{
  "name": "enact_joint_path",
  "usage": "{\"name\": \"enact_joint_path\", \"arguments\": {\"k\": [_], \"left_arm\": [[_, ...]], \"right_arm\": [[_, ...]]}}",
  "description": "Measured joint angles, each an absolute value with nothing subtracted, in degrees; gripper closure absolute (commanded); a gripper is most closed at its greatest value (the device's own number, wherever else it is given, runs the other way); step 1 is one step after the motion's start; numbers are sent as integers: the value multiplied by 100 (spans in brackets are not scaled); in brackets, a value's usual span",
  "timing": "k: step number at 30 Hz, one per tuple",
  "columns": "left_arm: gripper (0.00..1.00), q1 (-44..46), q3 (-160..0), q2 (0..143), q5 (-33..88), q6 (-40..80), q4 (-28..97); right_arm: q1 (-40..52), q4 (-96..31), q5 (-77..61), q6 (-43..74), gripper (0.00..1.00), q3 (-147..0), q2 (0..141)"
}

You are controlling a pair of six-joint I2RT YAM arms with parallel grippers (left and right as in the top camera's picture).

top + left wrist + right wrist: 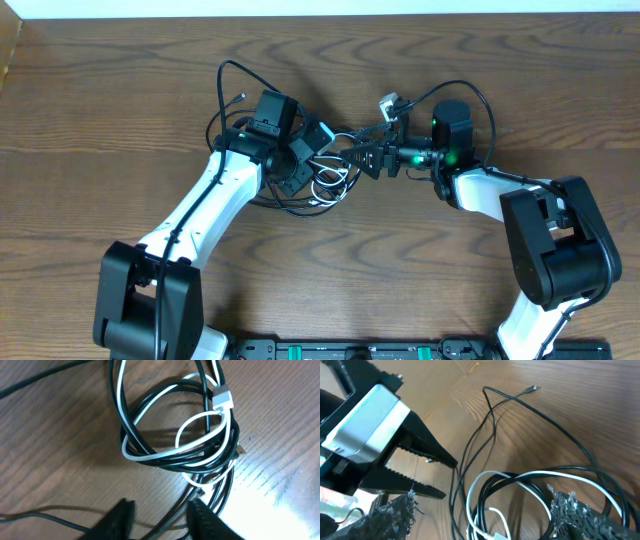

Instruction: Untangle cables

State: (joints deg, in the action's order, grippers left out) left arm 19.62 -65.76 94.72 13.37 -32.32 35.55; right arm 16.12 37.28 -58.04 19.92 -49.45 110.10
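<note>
My left gripper should turn, pinch the black and white cable loops (142,454) together and lift them, because it is around only black cable parts (172,516) next to the knot.
The cables (322,185) are black and white cords in a loose knot on the wooden table between my two arms. In the left wrist view the knot (185,440) lies just beyond my left gripper (162,515), which is open, with black strands running between its fingers. My left gripper (318,150) sits at the knot's upper left. My right gripper (362,157) is open at the knot's right. In the right wrist view its taped fingers (487,520) straddle the black and white loops (520,485). A white plug (223,398) sits in the knot.
A long black strand loops out to the upper left and ends in a small plug (237,97), which also shows in the right wrist view (534,388). A pale plug end (388,103) lies near the right arm. The left gripper's silver body (367,420) is close to my right fingers.
</note>
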Motion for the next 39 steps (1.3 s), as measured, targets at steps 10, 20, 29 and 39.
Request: {"name": "enact_joint_path", "arguments": {"k": [10, 20, 29, 39], "left_arm": [[91, 1964, -6576, 9472, 1649, -2532, 3389], [92, 1968, -6576, 9472, 1682, 659, 2768], [92, 1968, -6576, 9472, 1544, 1514, 2917], [71, 1966, -6484, 9474, 1332, 2237, 2803]], "right_arm": [[1608, 3590, -5251, 2106, 13, -4945, 11010], [1597, 3446, -4615, 2526, 12, -4945, 11010], [1597, 3437, -4519, 2547, 11, -4945, 11010], [1597, 3441, -4342, 2550, 10, -4945, 11010]]}}
